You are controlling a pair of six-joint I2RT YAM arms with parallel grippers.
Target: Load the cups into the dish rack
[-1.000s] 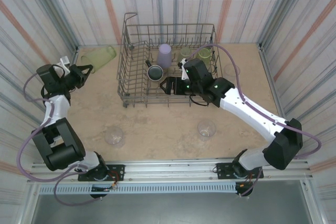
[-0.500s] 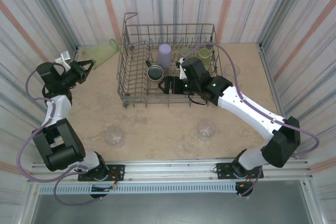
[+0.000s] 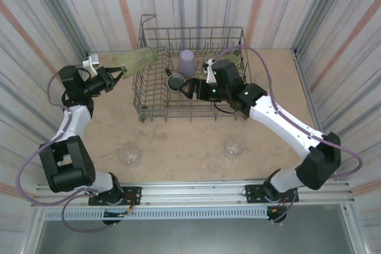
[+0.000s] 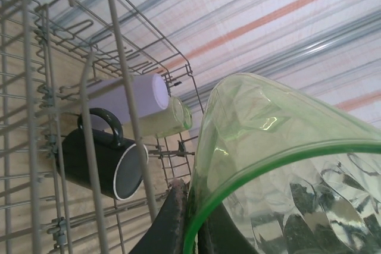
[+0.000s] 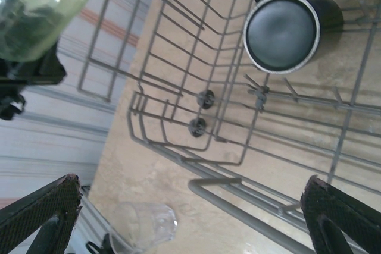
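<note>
The yellow-green cup's rim (image 4: 250, 175) is held by my left gripper and the cup's bottom (image 3: 150, 56) sticks out free, so my right gripper keeps moving toward that bottom and closes there.
My left gripper (image 3: 112, 77) is shut on the rim of a translucent yellow-green cup (image 3: 136, 59), held sideways in the air at the left wall of the grey wire dish rack (image 3: 143, 96). In the left wrist view its fingers (image 4: 174, 221) pinch the green rim of that cup (image 4: 286, 165). Inside the rack stand a lavender cup (image 3: 187, 62), a black mug (image 3: 175, 80) and two yellow-green cups (image 3: 232, 60). My right gripper (image 3: 189, 90) hangs open over the rack's front part, nothing between its fingertips (image 5: 50, 203). Three clear cups (image 3: 129, 154) (image 3: 234, 146) rest on the table.
The rack's wires (image 5: 250, 191) pass under my right gripper, with the black mug (image 5: 283, 31) beyond and a clear cup (image 5: 143, 224) on the table outside. Striped walls close in the table on three sides. Bare tabletop (image 3: 184, 141) lies in front of the rack.
My left gripper has lifted the yellow-green cup and carried it right, up to the rack's left wall. My right gripper has shifted a little left and back inside the rack, still open.
</note>
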